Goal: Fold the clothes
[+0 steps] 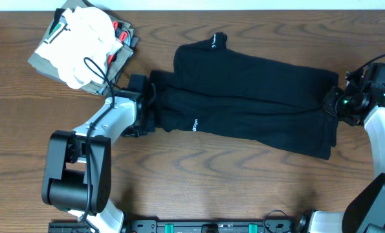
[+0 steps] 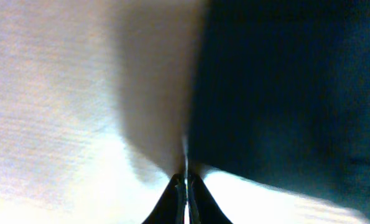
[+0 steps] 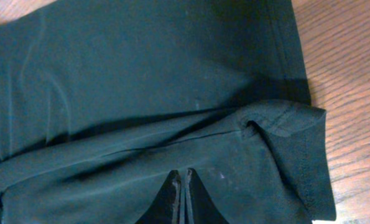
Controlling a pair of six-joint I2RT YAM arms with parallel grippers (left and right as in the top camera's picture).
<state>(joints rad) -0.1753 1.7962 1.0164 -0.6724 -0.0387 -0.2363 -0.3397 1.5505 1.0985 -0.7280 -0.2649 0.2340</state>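
Note:
The black garment's back edge (image 1: 195, 47) is uneven where a tip sticks out. My left gripper should leave this end and pull the jutting tip (image 1: 219, 40) before folding.
The black garment (image 1: 244, 97) lies spread lengthwise across the middle of the table, with a small white logo (image 1: 195, 125) near its front left. My left gripper (image 1: 143, 111) is at its left end. In the left wrist view the jaws (image 2: 186, 180) are shut on the edge of the dark fabric (image 2: 284, 93), which is raised and casts a shadow on the table. My right gripper (image 1: 330, 103) is at the right end. Its jaws (image 3: 183, 177) are shut and empty above the fabric (image 3: 141, 74), beside a folded-over hem corner (image 3: 284, 118).
A stack of folded white, olive-grey and red garments (image 1: 82, 42) sits at the back left, close to the left arm. Bare wooden table (image 1: 231, 188) lies in front of the garment. The left arm's base (image 1: 132, 227) stands at the front left.

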